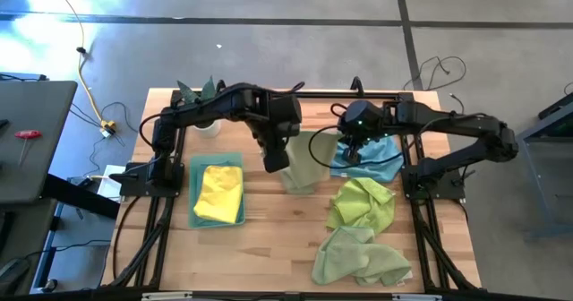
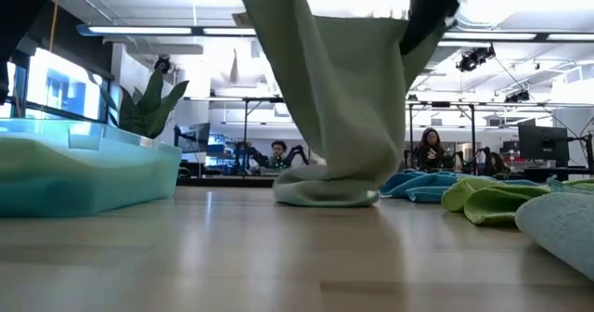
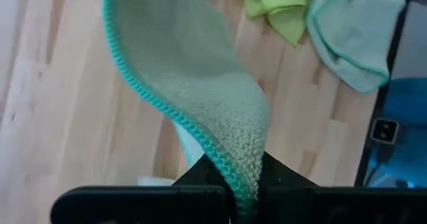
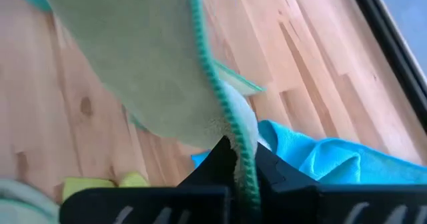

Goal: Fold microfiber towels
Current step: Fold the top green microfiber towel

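Observation:
My left gripper should lift the towel and move toward the white cup (image 1: 208, 130) to straighten the towel, because the pale green towel's lower end (image 2: 327, 191) is bunched up on the wood.
A pale green towel (image 1: 304, 160) with a teal hem hangs between my two grippers over the table's middle; its lower end (image 2: 325, 193) rests on the wood. My left gripper (image 1: 276, 158) is shut on its left top part, my right gripper (image 1: 351, 150) on its right top part. A folded yellow towel (image 1: 219, 192) lies in a teal tray (image 1: 197, 171). A sky blue towel (image 1: 380, 158) lies under my right gripper. Bright green towels (image 1: 363, 202) and a pale green one (image 1: 358, 258) lie crumpled at the right front. My left gripper pinches the towel's teal-hemmed edge (image 3: 241, 174) between its two fingers, from above. The cloth hangs slack below it, lower end on the table. My right gripper pinches the towel's teal-hemmed edge (image 4: 241, 159) between its two fingers, from above. The cloth hangs below, lower end on the table.
A small spiky green plant (image 1: 201, 93) and a white cup (image 1: 208, 126) stand at the far left. Black frame rails run along the table's left and right sides. Bare wood (image 1: 269, 247) lies at the near middle.

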`<state>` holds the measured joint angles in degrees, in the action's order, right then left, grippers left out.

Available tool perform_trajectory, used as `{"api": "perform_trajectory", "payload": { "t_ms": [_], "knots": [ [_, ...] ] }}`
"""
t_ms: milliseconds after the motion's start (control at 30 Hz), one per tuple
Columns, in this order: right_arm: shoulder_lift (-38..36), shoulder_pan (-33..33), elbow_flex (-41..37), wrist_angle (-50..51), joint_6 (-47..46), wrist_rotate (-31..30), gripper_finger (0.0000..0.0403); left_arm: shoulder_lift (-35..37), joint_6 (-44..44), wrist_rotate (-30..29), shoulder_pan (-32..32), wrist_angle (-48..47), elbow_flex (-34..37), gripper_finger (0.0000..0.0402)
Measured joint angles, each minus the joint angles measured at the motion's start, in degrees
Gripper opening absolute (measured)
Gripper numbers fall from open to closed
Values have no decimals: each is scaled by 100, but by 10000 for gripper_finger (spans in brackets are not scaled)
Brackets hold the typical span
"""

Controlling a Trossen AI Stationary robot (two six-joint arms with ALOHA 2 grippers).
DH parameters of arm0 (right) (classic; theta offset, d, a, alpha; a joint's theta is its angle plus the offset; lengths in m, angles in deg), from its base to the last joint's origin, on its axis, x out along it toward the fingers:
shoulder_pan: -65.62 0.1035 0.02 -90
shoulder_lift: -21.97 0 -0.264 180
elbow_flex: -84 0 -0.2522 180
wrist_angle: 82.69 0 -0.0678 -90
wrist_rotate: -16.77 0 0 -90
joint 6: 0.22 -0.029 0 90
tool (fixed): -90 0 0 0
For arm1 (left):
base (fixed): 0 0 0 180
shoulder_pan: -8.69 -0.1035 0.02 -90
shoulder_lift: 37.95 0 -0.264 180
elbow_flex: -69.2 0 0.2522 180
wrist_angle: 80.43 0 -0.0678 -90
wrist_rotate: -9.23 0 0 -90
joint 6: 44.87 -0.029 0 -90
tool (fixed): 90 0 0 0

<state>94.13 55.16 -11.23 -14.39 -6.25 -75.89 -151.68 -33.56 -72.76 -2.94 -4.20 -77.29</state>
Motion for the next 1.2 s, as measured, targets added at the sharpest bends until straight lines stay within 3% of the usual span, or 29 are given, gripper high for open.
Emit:
{"api": "perform_trajectory", "payload": {
  "t_ms": [167, 300, 467, 600, 733, 1067, 1200],
  "knots": [
    [-4, -2, 462, 185, 42, -19, 0, 0, -334, -104, 1, 29, 0, 0],
    [-4, -2, 723, 357, 2, -78, 0, 0, -344, -466, 43, 660, 2, 0],
    [-2, -2, 980, 682, -62, -141, 0, 6, -191, -74, 131, 1603, 2, 0],
    [0, -2, 1197, 1147, -124, -348, 0, 7, -72, 350, 173, 845, 2, 0],
    [0, -2, 1410, 1278, -114, -317, 0, 9, 130, 230, 163, -65, 4, 0],
    [286, -2, 1519, 1049, -1, -315, 0, 306, 224, -11, 7, 1, -87, 0],
    [513, -2, 1925, 1126, 202, -383, 0, 594, 396, -94, -171, 0, -87, 0]
  ]
}}
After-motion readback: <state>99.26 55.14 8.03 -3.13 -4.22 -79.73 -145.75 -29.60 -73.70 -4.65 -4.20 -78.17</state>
